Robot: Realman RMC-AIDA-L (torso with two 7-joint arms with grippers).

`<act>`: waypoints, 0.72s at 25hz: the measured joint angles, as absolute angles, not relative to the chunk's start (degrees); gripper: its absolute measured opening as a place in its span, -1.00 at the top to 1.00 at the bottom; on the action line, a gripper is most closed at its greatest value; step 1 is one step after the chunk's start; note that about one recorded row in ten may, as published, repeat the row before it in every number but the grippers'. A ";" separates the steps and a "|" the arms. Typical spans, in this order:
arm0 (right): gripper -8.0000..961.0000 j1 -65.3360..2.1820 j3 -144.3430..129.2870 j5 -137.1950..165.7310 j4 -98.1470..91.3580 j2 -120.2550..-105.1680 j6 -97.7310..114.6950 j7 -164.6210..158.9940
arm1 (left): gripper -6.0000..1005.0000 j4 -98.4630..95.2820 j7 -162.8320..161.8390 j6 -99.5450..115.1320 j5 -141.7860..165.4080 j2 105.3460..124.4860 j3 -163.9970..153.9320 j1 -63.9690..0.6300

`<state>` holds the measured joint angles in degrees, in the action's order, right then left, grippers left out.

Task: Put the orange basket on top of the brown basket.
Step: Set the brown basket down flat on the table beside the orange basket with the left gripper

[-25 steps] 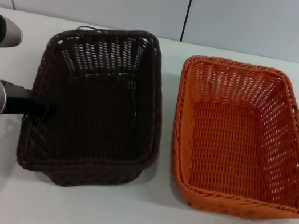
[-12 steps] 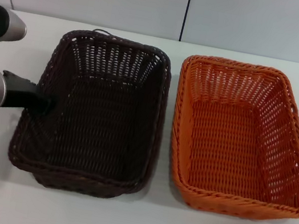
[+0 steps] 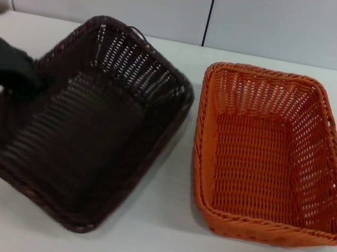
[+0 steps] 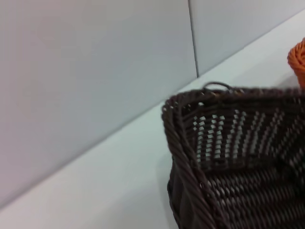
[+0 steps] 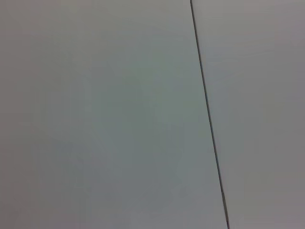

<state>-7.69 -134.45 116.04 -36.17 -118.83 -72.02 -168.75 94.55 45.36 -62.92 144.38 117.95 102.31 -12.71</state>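
The brown basket's long side (image 3: 143, 161) is slanted to the wall. Next, my left gripper turns that side along the wall (image 3: 50, 18) and puts the brown basket down before stacking.
The brown basket (image 3: 83, 130) lies on the left of the white table, turned at an angle with one corner toward the back. My left gripper (image 3: 32, 81) is at its left rim and shut on that rim. The orange basket (image 3: 260, 162) stands empty on the right, square to the table, a narrow gap from the brown one. The left wrist view shows the brown basket's corner and rim (image 4: 238, 157) close up, and a bit of the orange basket (image 4: 298, 59) at the edge. The right gripper is out of view; its wrist view shows only wall.
The white table (image 3: 153, 247) runs to a grey panelled wall (image 3: 208, 9) close behind the baskets. Bare table lies in front of both baskets and behind the orange one.
The brown basket has swung round and slid to the left with my left gripper at its rim; its near end is now farther left. The orange basket has not moved.
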 joint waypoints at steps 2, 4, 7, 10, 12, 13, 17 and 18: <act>-0.57 -7.63 -134.41 116.04 -36.29 -118.87 -72.07 -168.75 | 0.47 95.47 48.82 -64.84 142.99 117.94 105.00 -13.24; -0.57 -7.54 -134.39 116.01 -36.46 -118.92 -72.13 -168.75 | 0.48 96.37 52.14 -66.90 141.15 117.88 107.40 -13.94; -0.57 -7.44 -134.45 115.98 -36.96 -118.92 -72.26 -168.75 | 0.52 97.23 56.14 -71.70 139.39 117.80 109.91 -15.58; -0.57 -7.38 -134.70 115.93 -37.23 -118.94 -72.68 -168.75 | 0.57 98.43 58.35 -75.93 138.86 117.78 111.57 -17.23; -0.57 -7.37 -134.74 115.91 -37.34 -118.96 -72.80 -168.75 | 0.58 99.76 58.89 -77.08 138.74 117.78 111.80 -17.62; -0.57 -7.34 -134.75 115.90 -37.48 -118.97 -72.82 -168.75 | 0.59 101.05 59.37 -77.47 138.71 117.78 111.91 -17.64; -0.57 -7.03 -134.79 115.94 -38.38 -118.99 -72.86 -168.75 | 0.60 104.83 61.30 -79.82 138.53 117.78 113.84 -17.95; -0.57 -6.96 -134.79 115.97 -38.60 -119.00 -72.86 -168.75 | 0.59 105.29 61.59 -80.42 138.45 117.77 114.35 -18.12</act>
